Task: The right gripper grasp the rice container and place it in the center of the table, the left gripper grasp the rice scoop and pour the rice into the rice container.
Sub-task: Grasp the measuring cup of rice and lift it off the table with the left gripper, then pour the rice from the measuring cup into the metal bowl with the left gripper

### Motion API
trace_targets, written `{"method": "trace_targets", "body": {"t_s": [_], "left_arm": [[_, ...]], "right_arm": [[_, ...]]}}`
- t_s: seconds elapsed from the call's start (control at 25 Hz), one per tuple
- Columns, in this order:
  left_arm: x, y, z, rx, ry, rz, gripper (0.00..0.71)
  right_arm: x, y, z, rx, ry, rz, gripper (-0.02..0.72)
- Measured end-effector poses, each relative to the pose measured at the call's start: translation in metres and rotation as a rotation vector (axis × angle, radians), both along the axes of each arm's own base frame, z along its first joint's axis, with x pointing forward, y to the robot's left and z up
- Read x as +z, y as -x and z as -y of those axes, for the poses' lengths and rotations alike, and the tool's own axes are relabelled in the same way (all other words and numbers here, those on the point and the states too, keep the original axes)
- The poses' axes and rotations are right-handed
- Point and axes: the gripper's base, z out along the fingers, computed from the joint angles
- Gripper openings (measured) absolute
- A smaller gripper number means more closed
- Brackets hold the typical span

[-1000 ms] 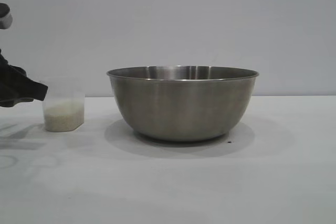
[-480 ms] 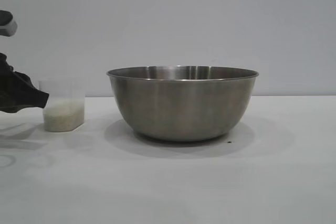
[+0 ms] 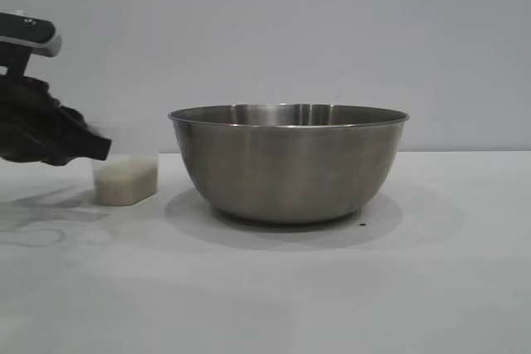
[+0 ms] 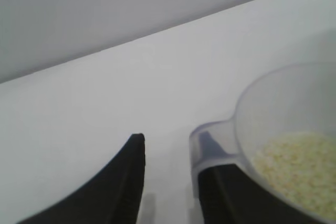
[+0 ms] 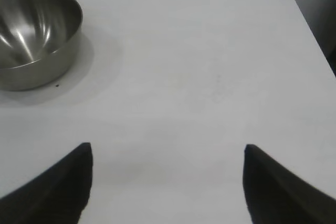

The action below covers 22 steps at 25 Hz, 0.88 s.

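Note:
The rice scoop (image 3: 125,163) has the rice lying inside in loose grains (image 4: 300,169), so the rice will slide out and leave the scoop empty when the robot pours.
The rice container (image 3: 289,163), a big steel bowl, stands mid-table and also shows in the right wrist view (image 5: 31,35). To its left is the rice scoop (image 3: 126,173), a small translucent cup about a third full of rice (image 3: 124,181). My left gripper (image 3: 98,148) reaches the scoop from the left. In the left wrist view its fingers (image 4: 170,140) stand apart: one sits under the scoop's loop handle (image 4: 210,142), the other is clear of it with bare table between. Rice (image 4: 299,166) lies in the cup. My right gripper (image 5: 167,146) hangs open over bare table, away from the bowl.
The white table (image 3: 332,288) stretches wide in front of and to the right of the bowl. Its far right corner (image 5: 294,3) shows in the right wrist view. A plain grey wall stands behind.
My left gripper has moved right and slightly up, and the rice scoop has shifted right with it, closer to the bowl. The bowl has not moved.

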Motion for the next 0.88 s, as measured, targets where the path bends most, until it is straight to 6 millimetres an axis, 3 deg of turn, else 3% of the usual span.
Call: {"method": "trace_targets", "body": {"t_s": [0.2, 0.56, 0.88], "left_arm": [[0.019, -0.002, 0.001, -0.009, 0.008, 0.05, 0.0], [0.09, -0.001, 0.02, -0.235, -0.119, 0.325, 0.0], [0.112, -0.009, 0.04, -0.457, -0.286, 0.505, 0.0]], "right_arm": [[0.0, 0.0, 0.0, -0.001, -0.001, 0.0, 0.505], [0.0, 0.0, 0.0, -0.001, -0.001, 0.0, 0.505], [0.0, 0.0, 0.0, -0.001, -0.001, 0.0, 0.505]]}}
